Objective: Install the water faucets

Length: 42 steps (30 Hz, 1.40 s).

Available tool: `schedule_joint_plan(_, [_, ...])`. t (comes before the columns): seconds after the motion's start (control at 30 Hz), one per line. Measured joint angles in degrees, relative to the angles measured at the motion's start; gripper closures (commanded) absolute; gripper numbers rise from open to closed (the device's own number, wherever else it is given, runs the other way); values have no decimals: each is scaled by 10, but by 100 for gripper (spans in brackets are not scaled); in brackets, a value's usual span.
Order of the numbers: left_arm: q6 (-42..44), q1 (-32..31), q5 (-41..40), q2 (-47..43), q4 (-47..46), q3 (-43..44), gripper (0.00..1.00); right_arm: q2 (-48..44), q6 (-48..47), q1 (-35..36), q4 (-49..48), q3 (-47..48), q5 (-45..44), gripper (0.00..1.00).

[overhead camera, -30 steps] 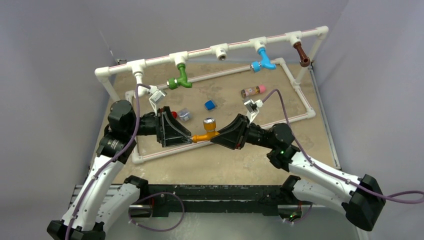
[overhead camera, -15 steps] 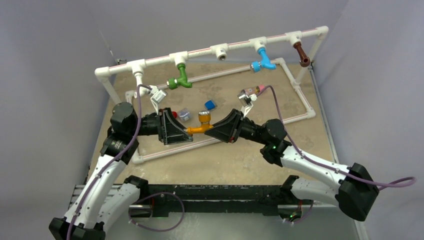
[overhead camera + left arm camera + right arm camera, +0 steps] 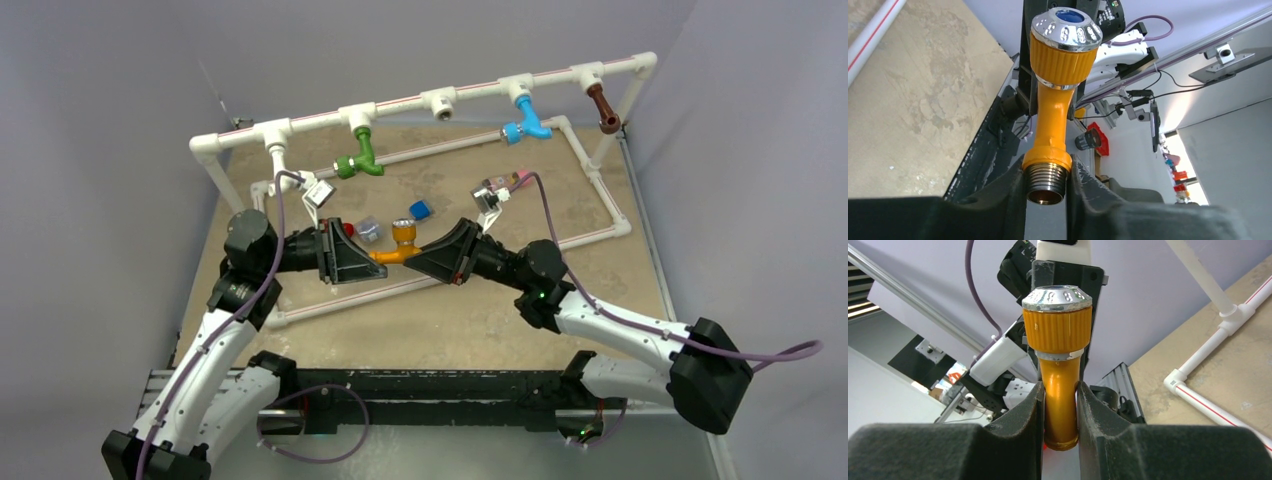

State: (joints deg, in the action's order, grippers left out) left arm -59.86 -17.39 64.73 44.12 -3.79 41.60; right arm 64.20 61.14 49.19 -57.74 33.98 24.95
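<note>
I should grip the faucet's spout (image 3: pixel 1061 427) again squarely with my right gripper and carry the faucet to the middle tee, because my left gripper covers the orange faucet's threaded end (image 3: pixel 1046 184) that is meant to go there.
An orange water faucet (image 3: pixel 401 246) with a chrome-capped knob hangs above the table middle, held between both grippers. My left gripper (image 3: pixel 373 258) is shut on its threaded metal end (image 3: pixel 1047 176), fingers pressed against the orange collar. My right gripper (image 3: pixel 420 256) is shut on the other end of the orange body (image 3: pixel 1060 390). Green (image 3: pixel 358 160), blue (image 3: pixel 526 122) and brown (image 3: pixel 603 107) faucets hang from tees of the white pipe frame (image 3: pixel 400 103) at the back.
One tee on the top rail has no faucet, the one in the middle (image 3: pixel 441 102), and the one at the left (image 3: pixel 276 134) holds a white faucet. A pink-and-brown cylinder (image 3: pixel 512 181), a blue block (image 3: pixel 421 210) and a small grey piece (image 3: pixel 368 229) lie on the table inside the frame.
My left gripper has closed onto the orange faucet's threaded end. My right gripper and the faucet have shifted a little left and toward the back.
</note>
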Motion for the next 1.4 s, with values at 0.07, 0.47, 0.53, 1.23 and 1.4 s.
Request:
schedule_joint_plan(0.07, [-2,0,0,0,-2,0,100,2,3,0,-4,-1,-1,100])
schedule_joint_plan(0.47, [-2,0,1,2,-2,-2,100,-2,-2,2,-5,-7,-2,64])
schedule_joint_plan(0.53, [-2,0,2,2,-2,-2,100,-4,-4,3,0,-7,-2,54])
schedule_joint_plan(1.23, [-32,0,7,2,-31,-3,100,-50,-38,3,45,-7,-15,59])
schedule_joint_plan(1.4, [-37,0,9,2,-37,-6,100,-50,-40,3,47,-7,-15,63])
